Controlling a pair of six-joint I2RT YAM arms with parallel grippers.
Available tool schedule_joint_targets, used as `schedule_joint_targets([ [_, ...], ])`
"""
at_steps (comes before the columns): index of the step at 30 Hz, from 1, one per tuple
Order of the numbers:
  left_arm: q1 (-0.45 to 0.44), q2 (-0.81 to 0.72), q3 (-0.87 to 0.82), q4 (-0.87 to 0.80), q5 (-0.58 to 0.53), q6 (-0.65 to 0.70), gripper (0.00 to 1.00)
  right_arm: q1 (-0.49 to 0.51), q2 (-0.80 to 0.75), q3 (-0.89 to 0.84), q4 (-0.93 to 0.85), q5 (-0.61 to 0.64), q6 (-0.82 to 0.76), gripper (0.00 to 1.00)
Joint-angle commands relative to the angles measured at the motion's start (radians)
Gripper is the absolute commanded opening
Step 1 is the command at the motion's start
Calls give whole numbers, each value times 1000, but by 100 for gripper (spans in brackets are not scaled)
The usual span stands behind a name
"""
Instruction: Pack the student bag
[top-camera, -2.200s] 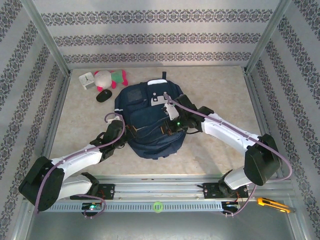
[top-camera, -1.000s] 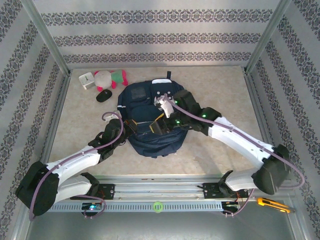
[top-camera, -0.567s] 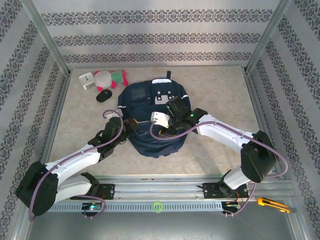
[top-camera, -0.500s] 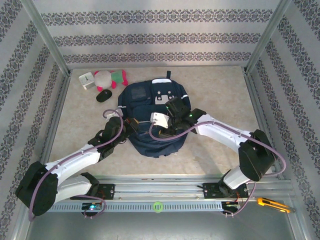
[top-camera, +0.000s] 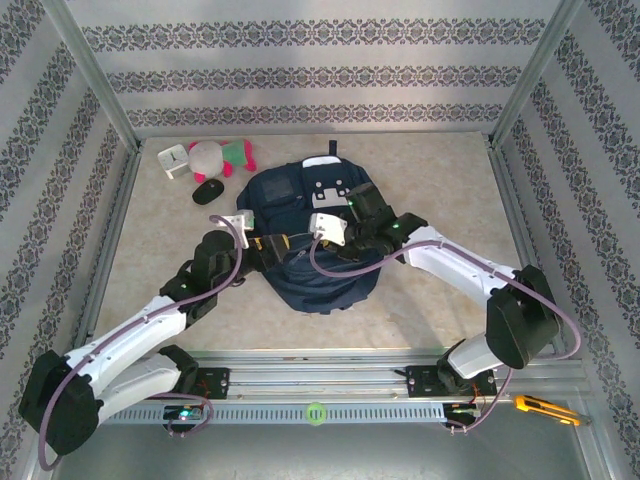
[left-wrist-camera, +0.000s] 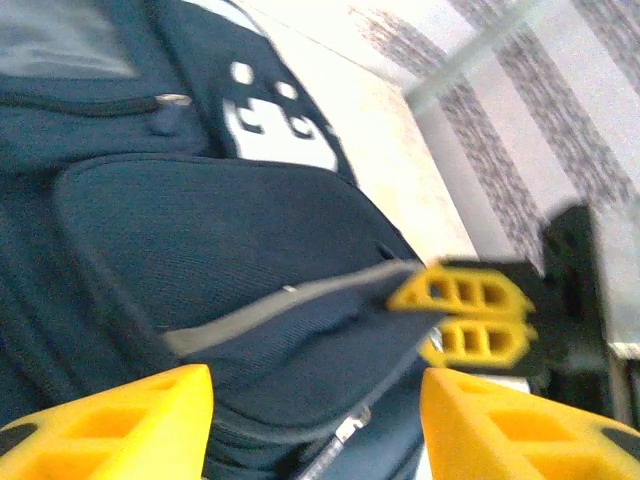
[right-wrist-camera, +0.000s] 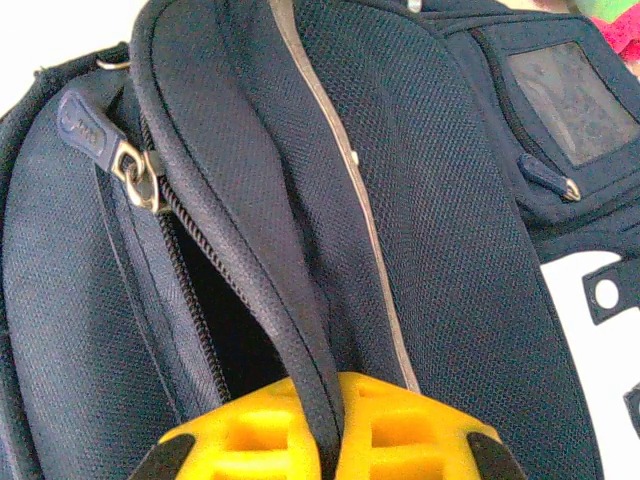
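Observation:
The zip opening already gapes beside the zip pull (left-wrist-camera: 346, 428), so I expect the zip pull to slide along and widen the gap when I pull.
The student bag (top-camera: 300, 205) lies flat in the middle of the table, navy with a grey-white patch at its top. My right gripper (right-wrist-camera: 335, 425) is shut on the edge of the bag's flap (right-wrist-camera: 250, 200), the zip band pinched between its yellow fingers. Beside that edge the zip opening (right-wrist-camera: 215, 330) gapes dark, with the zip pull (right-wrist-camera: 128, 165) at its upper end. In the top view the right gripper (top-camera: 308, 247) is over the bag's middle. My left gripper (left-wrist-camera: 315, 405) stands open at the bag's left side (top-camera: 266, 243), nothing between its fingers; the bag (left-wrist-camera: 230, 240) lies just ahead.
At the back left of the table are a pink and green plush toy (top-camera: 220, 155), a small white clock (top-camera: 172, 160) and a black mouse (top-camera: 207, 191). An orange box cutter (top-camera: 545, 408) lies on the front rail at the right. Frame posts stand at both sides.
My left gripper has opened and let go of the bag, its arm rising. My right gripper has closed on the flap edge beside the zip opening.

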Motion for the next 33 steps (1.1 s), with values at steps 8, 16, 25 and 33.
schedule_joint_targets([
  [8,3,106,104,-189,232,285,56,-6,12,87,-20,-119,32,0],
  [16,4,60,90,-279,79,272,55,-10,37,123,-27,-128,66,0],
  [25,-3,81,82,-277,128,261,50,-12,53,145,-32,-138,83,0],
  [33,-42,187,128,-187,183,244,41,-13,52,139,-29,-153,103,0],
])
